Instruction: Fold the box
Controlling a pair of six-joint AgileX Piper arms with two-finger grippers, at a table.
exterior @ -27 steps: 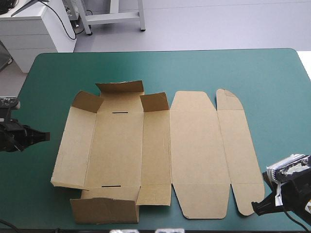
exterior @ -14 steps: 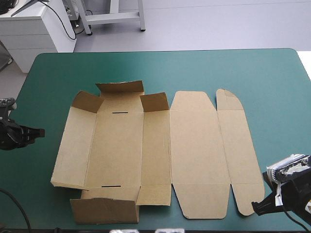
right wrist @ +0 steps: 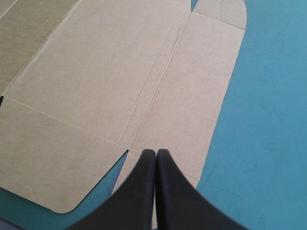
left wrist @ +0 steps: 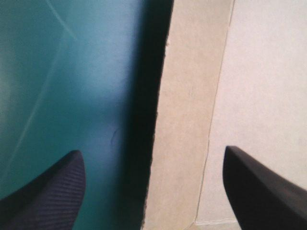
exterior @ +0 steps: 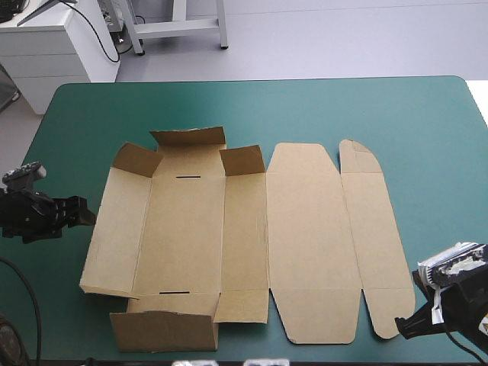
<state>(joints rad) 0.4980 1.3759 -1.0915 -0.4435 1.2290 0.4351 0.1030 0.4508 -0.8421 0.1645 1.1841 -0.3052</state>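
I expect the lid panels [exterior: 314, 229] to drag along flat when I pull the side of the box by my left gripper around, because unbroken creases [exterior: 268, 229] connect them to the box.
The brown box [exterior: 305, 236] lies spread on the teal-green cover, its lid panels flat on the right. At its left part the far flaps and a near flap [exterior: 164, 329] stand raised, and the left wall [exterior: 114, 229] tilts up slightly. My left gripper [exterior: 85, 213] is just left of that wall, open, holding nothing. In the left wrist view its fingers stand apart [left wrist: 151, 150], and the wall's edge [left wrist: 187, 120] runs between them. My right gripper [exterior: 402, 326] sits shut at the box's near right corner, its tips [right wrist: 156, 152] over the narrow outer panel [right wrist: 192, 96].
The teal-green cover [exterior: 427, 137] stretches wide beyond the box's far edge and to its right. The box's near edge lies close to the table's front edge.
My left gripper has moved right, up to the box's left wall, and its fingers have opened. The right arm and the box have not moved.
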